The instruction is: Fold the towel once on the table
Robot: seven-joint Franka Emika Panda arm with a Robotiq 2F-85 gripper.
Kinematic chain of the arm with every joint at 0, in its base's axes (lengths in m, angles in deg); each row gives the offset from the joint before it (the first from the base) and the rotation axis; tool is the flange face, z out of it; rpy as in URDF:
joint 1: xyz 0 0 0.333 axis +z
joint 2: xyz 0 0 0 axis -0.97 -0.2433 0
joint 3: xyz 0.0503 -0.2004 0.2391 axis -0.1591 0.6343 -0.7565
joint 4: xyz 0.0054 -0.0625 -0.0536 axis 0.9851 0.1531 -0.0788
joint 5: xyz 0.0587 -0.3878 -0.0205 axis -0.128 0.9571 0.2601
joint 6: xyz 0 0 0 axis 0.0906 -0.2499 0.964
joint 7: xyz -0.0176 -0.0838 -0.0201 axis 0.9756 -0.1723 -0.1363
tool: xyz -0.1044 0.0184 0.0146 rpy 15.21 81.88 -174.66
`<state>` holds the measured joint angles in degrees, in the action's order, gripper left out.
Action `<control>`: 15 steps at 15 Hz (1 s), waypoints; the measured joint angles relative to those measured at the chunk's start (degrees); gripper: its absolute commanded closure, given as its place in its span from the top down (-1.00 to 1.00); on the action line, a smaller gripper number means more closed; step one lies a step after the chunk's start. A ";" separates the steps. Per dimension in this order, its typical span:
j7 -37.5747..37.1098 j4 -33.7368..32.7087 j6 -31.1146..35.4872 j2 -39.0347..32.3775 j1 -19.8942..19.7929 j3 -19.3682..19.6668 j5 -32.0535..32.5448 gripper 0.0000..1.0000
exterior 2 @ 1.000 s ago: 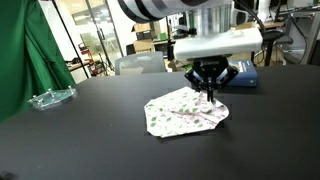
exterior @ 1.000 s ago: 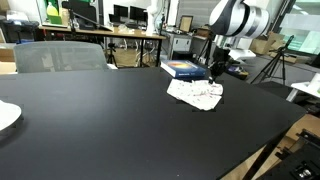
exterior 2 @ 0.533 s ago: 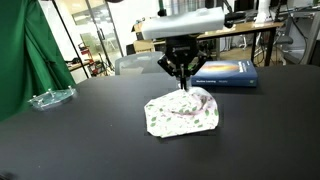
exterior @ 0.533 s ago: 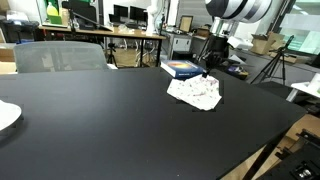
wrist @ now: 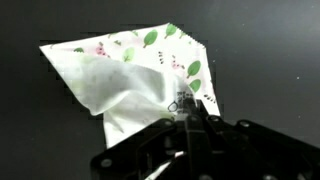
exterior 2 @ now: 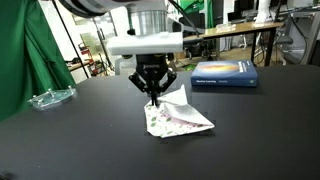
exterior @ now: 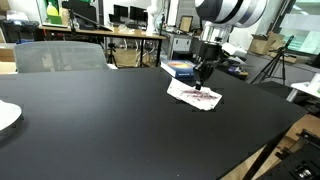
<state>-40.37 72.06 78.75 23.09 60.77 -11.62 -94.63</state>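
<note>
The towel's white flap (wrist: 122,86) reaches across its patterned side, so my gripper keeps bringing the pinched corner down toward the opposite edge (wrist: 211,88) until the corner rests there, and then lets go.
The towel (exterior: 195,96) is a small white cloth with a speckle pattern, lying on the black table (exterior: 100,120). It also shows in an exterior view (exterior 2: 178,117) and in the wrist view (wrist: 130,75). My gripper (exterior 2: 153,96) is shut on one corner of the towel and holds that corner lifted over the rest of the cloth, so part of the towel lies doubled over itself. In the wrist view the jaws (wrist: 190,108) pinch the cloth's edge. In an exterior view the gripper (exterior: 199,82) hangs just above the towel.
A blue flat book (exterior 2: 224,74) lies on the table behind the towel; it also shows in an exterior view (exterior: 181,68). A white plate-like rim (exterior: 6,116) sits at the table edge. A clear dish (exterior 2: 50,97) lies by a green curtain. Desks with monitors stand behind.
My gripper has carried the towel's pinched corner across the cloth, away from the blue book. The towel has gone from a spread shape to a partly folded, narrower one.
</note>
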 measured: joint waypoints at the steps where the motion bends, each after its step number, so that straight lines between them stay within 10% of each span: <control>1: 0.00 0.37 -0.06 -0.27 0.61 0.00 0.01 -0.99; 4: -0.01 0.90 -0.22 -1.39 1.93 0.00 0.07 -0.99; 5: -0.01 0.93 -0.30 -1.79 2.20 0.00 0.08 -0.47; 15: -0.07 0.94 -3.16 -1.70 3.52 0.00 0.19 0.75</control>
<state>-40.44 73.00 75.59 21.39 64.29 -11.62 -94.44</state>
